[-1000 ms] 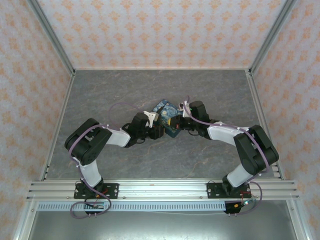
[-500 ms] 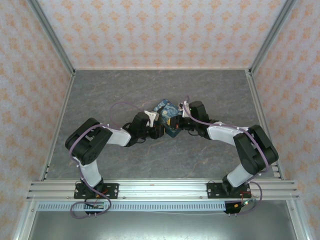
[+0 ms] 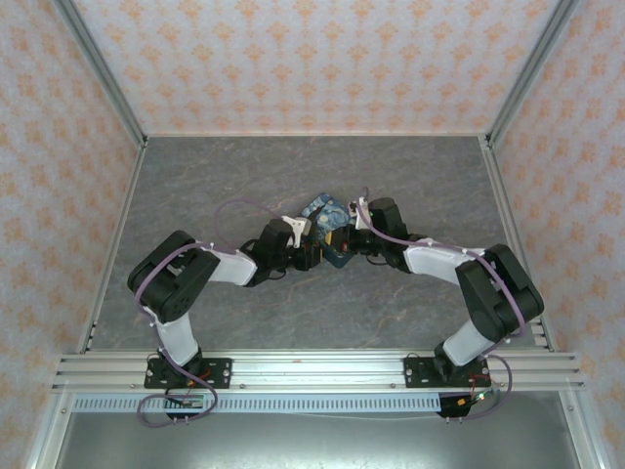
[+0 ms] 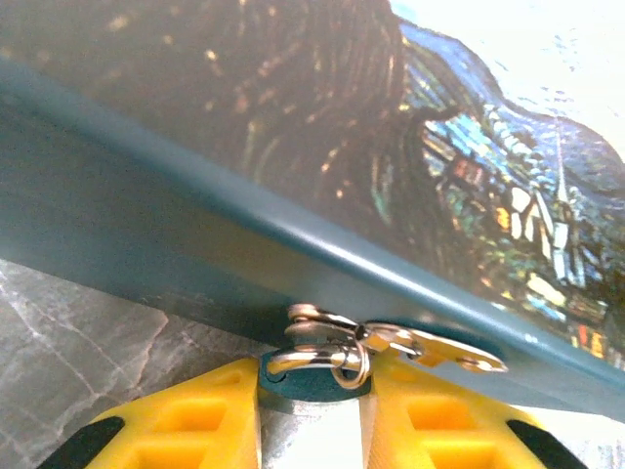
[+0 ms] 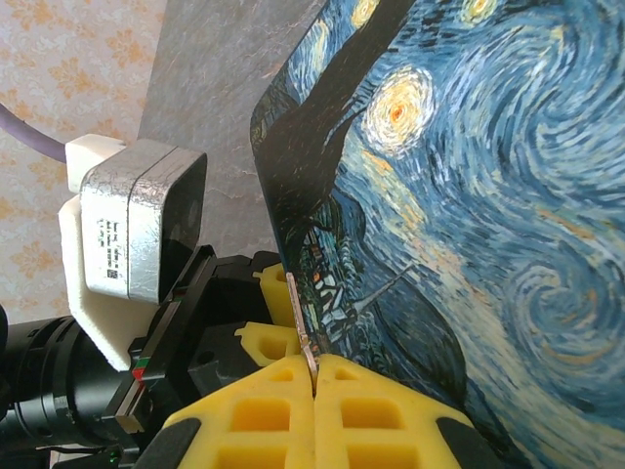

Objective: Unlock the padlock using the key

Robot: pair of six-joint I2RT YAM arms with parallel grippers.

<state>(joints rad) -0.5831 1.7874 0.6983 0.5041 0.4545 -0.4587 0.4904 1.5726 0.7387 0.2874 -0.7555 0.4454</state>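
Note:
My right gripper should move back and go toward the padlock's bottom end (image 4: 312,387), because the key points along the box's painted edge (image 5: 305,318) while the padlock hangs below.
The padlock (image 4: 312,389), teal in the body with a silver shackle, is held between the yellow fingers of my left gripper (image 4: 314,381). Its shackle (image 4: 311,360) passes through the metal hasp (image 4: 435,347) on the teal edge of the painted box (image 4: 410,127). My right gripper (image 5: 314,369) is shut on the key (image 5: 301,315), whose thin blade points up along the box's edge (image 5: 293,215). In the top view both grippers (image 3: 317,252) (image 3: 344,240) meet at the box (image 3: 326,215) in mid-table.
The painted box (image 5: 479,195) stands tilted close in front of the right wrist camera. The left arm's wrist camera housing (image 5: 132,230) and yellow fingers (image 5: 273,283) lie just left of the key. Patterned walls (image 3: 59,195) enclose the grey table (image 3: 410,166).
Both arms stay almost where they were. The painted box looks turned slightly more between the two grippers.

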